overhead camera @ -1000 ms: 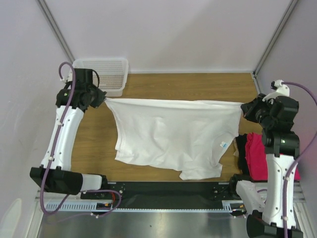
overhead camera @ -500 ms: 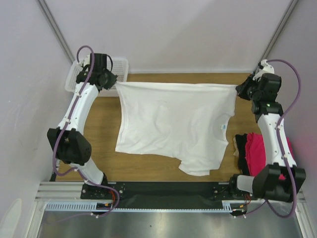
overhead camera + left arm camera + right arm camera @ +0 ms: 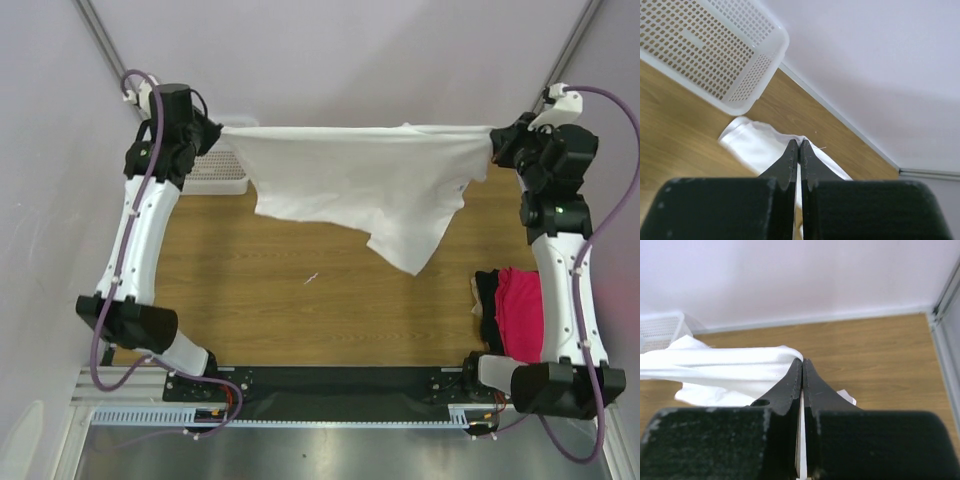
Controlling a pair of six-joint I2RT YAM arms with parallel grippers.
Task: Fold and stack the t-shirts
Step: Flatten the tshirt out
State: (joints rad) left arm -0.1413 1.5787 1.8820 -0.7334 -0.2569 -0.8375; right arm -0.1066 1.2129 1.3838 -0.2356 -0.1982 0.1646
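My left gripper and right gripper are to draw the large white t-shirt toward the front edge (image 3: 320, 362) before laying it flat, as it droops crooked to a low point (image 3: 408, 258).
The large white t-shirt (image 3: 365, 180) hangs stretched in the air across the back of the table. My left gripper (image 3: 218, 131) is shut on its left corner and my right gripper (image 3: 492, 140) is shut on its right corner. Most of the cloth droops below the taut top edge, with a point hanging lowest at centre right. The left wrist view has white cloth (image 3: 757, 147) pinched at the tips of my left gripper (image 3: 799, 142). In the right wrist view the shirt (image 3: 725, 365) runs leftward from my right gripper (image 3: 802, 361). A magenta-pink t-shirt (image 3: 522, 315) lies on a black one (image 3: 488, 310) at the right edge.
A white mesh basket (image 3: 215, 170) stands at the back left, partly behind the left arm and the shirt's corner; its wall (image 3: 715, 47) also fills the upper left of the left wrist view. The wooden tabletop (image 3: 300, 290) is ringed by pale walls.
Both grippers have risen and moved toward the back, lifting the white t-shirt off the table. It was already held up by its top edge a second ago, with its lower part on the table; now it hangs in the air between them.
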